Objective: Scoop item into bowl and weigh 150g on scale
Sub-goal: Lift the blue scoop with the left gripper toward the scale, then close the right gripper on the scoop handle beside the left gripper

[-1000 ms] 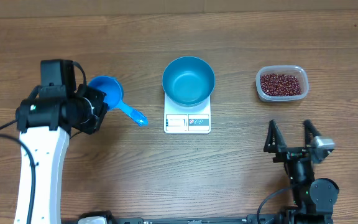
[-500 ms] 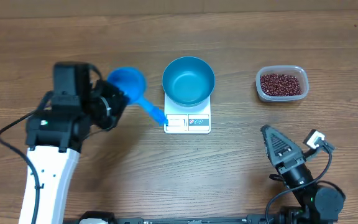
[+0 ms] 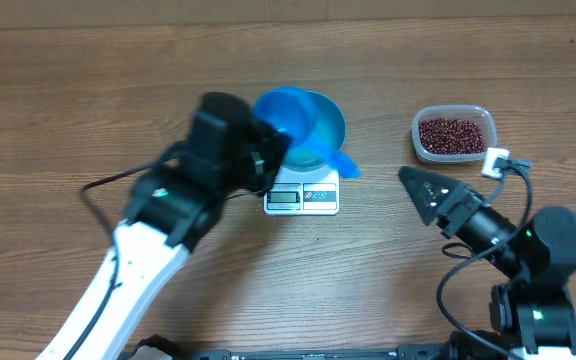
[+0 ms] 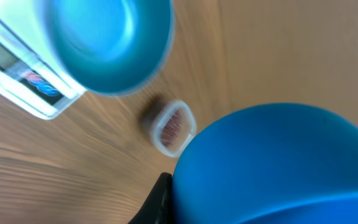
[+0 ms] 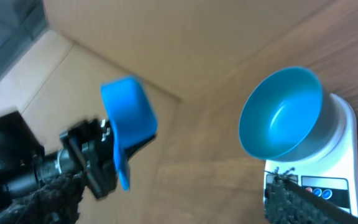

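Note:
My left gripper is holding the scoop [image 3: 287,112] by its cup, so next I bring its free handle [image 3: 338,160] to my right gripper before I scoop the beans.
My left gripper [image 3: 268,145] is shut on the small blue scoop [image 3: 290,112], which hangs over the left rim of the blue bowl [image 3: 323,130]; its handle [image 3: 344,164] sticks out to the right. The bowl stands on the white scale [image 3: 301,198]. From the right wrist view, the scoop [image 5: 127,118] hangs left of the bowl [image 5: 283,115] and scale [image 5: 344,177]. The red-brown beans [image 3: 453,133] lie in a clear tub at the right. My right gripper [image 3: 420,190] stands open, turned on its side and pointing left, between tub and scale, with nothing between its fingers [image 5: 42,202].
The clear tub [image 3: 417,138] sits at the table's right, behind my right arm. In the left wrist view the scoop [image 4: 278,162] fills the lower right, with the bowl [image 4: 104,43], scale [image 4: 23,81] and tub [image 4: 173,127] beyond it, all blurred.
My left arm has swung right, carrying the scoop from left of the scale to above the bowl's left rim. My right arm has turned and moved up and left toward the scale.

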You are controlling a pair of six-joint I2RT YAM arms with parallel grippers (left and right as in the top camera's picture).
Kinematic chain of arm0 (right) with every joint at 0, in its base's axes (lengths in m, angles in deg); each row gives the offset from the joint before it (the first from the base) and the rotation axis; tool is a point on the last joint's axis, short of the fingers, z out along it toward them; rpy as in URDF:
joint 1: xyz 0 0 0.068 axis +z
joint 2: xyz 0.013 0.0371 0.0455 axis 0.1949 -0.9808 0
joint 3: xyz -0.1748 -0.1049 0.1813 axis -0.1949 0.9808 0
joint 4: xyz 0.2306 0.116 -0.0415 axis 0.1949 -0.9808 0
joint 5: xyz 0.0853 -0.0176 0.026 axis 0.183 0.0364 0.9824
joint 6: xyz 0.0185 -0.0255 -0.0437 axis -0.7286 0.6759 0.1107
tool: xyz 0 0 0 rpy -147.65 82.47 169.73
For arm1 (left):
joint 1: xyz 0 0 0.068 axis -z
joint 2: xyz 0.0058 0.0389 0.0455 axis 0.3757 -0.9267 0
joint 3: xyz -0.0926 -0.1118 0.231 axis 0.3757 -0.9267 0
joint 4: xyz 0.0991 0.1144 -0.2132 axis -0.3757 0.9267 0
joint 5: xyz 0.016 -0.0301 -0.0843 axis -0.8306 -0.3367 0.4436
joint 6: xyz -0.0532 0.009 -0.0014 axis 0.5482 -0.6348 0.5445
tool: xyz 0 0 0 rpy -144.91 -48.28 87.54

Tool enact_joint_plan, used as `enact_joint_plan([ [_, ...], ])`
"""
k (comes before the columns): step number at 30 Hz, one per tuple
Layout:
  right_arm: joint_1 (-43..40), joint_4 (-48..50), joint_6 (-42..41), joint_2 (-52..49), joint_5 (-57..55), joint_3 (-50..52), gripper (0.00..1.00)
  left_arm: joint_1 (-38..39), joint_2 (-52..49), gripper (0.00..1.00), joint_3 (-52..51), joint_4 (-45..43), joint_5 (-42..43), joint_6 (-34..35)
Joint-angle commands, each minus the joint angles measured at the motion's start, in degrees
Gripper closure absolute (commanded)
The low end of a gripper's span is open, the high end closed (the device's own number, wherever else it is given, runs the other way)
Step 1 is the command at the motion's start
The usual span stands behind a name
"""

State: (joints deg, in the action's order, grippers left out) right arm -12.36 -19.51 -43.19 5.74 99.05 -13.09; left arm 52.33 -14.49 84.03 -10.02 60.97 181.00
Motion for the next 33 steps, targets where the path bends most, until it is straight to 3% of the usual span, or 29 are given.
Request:
enact_joint_plan([
  [1, 3.69, 2.03, 3.26, -2.08, 2.12, -1.01, 0.14, 2.91, -4.59, 0.96, 0.52, -4.5, -2.95, 10.01],
  [9, 14.67, 4.81, 12.41, -2.82, -10.99, -1.01, 0.19, 3.41, -11.43, 0.95, 0.52, -11.28, 7.61, 13.99],
  [17, 19.54, 3.06, 18.71, -2.99, -23.43, -1.01, 0.2, 0.76, -10.4, 0.96, 0.52, -8.92, 16.92, 9.33],
  [24, 19.56, 3.13, 21.31, -3.04, -22.99, -1.01, 0.21, -4.02, -9.79, 0.96, 0.52, 1.36, 22.86, 4.9],
  [33, 19.56, 3.19, 20.22, -5.07, -16.61, -1.01, 0.38, -0.17, -9.86, 0.95, 0.52, -3.21, 21.22, 5.11],
])
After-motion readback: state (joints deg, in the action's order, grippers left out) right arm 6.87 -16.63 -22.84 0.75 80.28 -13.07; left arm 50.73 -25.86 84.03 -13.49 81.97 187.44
